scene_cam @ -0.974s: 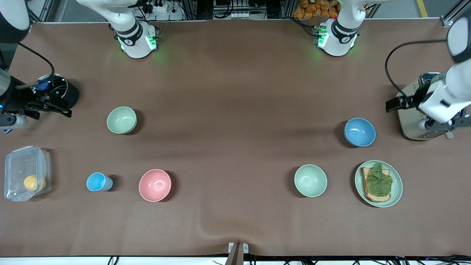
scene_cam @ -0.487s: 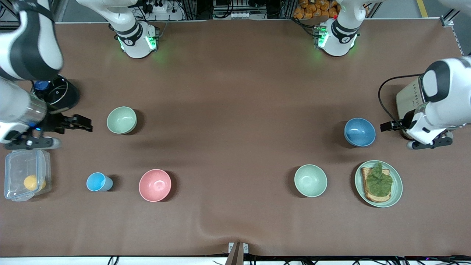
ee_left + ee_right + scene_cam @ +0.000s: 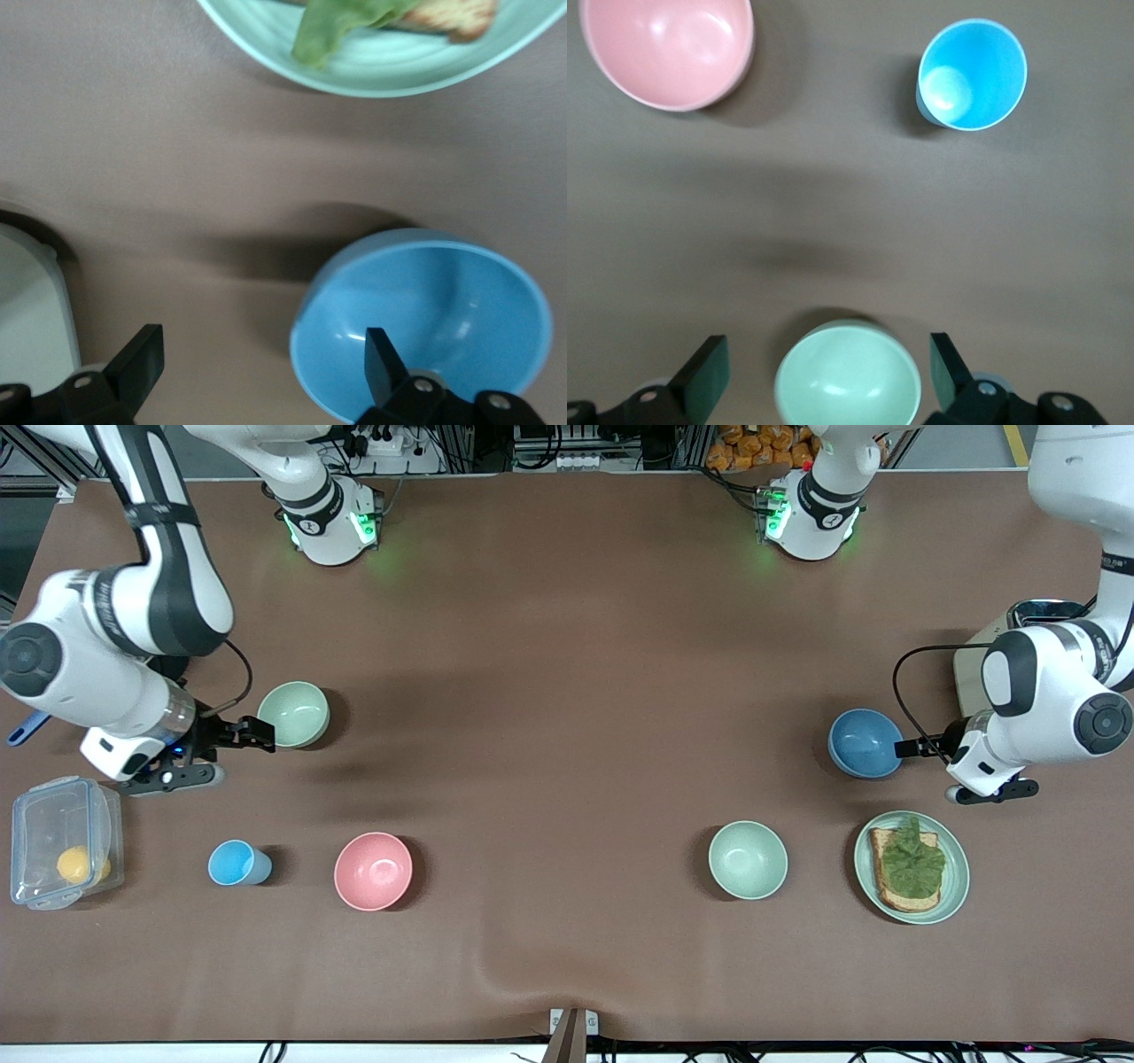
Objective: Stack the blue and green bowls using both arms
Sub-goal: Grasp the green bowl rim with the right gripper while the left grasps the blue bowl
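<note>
The blue bowl [image 3: 864, 743], when I lower it, should nest inside the green bowl and nearly cover it, since the green bowl's opening [image 3: 294, 713] is about as wide.
The green bowl [image 3: 293, 714], dull sage, stands upright toward the right arm's end of the table. My right gripper [image 3: 252, 737] hangs open at its rim. In the right wrist view the green bowl [image 3: 847, 376] lies between the spread fingers of the right gripper [image 3: 824, 370]. The blue bowl [image 3: 866, 742] stands upright toward the left arm's end. My left gripper [image 3: 912, 749] is open beside its rim. In the left wrist view one finger of the left gripper [image 3: 261, 363] is over the blue bowl [image 3: 425, 328] and the other over bare table. Neither gripper holds anything.
A pink bowl [image 3: 373, 871], a light-blue cup [image 3: 236, 863] and a clear box [image 3: 62, 841] lie nearer the front camera than the green bowl. A paler green bowl [image 3: 748, 859] and a plate [image 3: 961, 877] with toast lie nearer than the blue bowl. A toaster [image 3: 973, 677] stands by the left arm.
Both arms have swung in from the table's ends. The right gripper has come up to the green bowl, and the left gripper has moved from the toaster to the blue bowl. Both stayed open.
</note>
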Action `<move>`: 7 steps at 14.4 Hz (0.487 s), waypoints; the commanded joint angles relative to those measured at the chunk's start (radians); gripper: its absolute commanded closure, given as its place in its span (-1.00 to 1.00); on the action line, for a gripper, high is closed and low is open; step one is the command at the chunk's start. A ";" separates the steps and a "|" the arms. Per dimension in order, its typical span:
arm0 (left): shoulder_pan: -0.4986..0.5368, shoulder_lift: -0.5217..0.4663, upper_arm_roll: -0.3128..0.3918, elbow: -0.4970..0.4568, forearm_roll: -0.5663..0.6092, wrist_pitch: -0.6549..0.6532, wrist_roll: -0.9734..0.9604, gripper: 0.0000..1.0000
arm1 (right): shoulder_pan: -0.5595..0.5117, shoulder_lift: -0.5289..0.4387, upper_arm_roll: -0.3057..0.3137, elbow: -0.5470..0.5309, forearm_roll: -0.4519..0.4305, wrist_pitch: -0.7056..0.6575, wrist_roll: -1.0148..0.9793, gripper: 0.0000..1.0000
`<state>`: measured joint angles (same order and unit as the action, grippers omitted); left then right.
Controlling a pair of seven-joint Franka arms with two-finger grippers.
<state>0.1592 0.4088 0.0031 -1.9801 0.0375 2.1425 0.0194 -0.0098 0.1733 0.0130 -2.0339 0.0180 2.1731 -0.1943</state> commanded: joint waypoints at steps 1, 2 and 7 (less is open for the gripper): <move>0.016 0.013 -0.012 0.004 -0.047 0.010 0.027 -1.00 | -0.090 -0.032 0.004 -0.126 0.004 0.120 -0.144 -1.00; 0.016 0.021 -0.012 0.004 -0.048 0.010 0.027 -1.00 | -0.096 -0.020 0.004 -0.127 0.002 0.120 -0.145 -1.00; 0.010 0.070 -0.015 0.009 -0.054 0.010 0.030 -0.92 | -0.176 0.084 0.005 -0.161 0.057 0.192 -0.192 -0.72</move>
<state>0.1666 0.4604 -0.0072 -1.9799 0.0082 2.1475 0.0233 -0.1395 0.2094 0.0037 -2.1802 0.0407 2.3151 -0.3346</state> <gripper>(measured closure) 0.000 0.035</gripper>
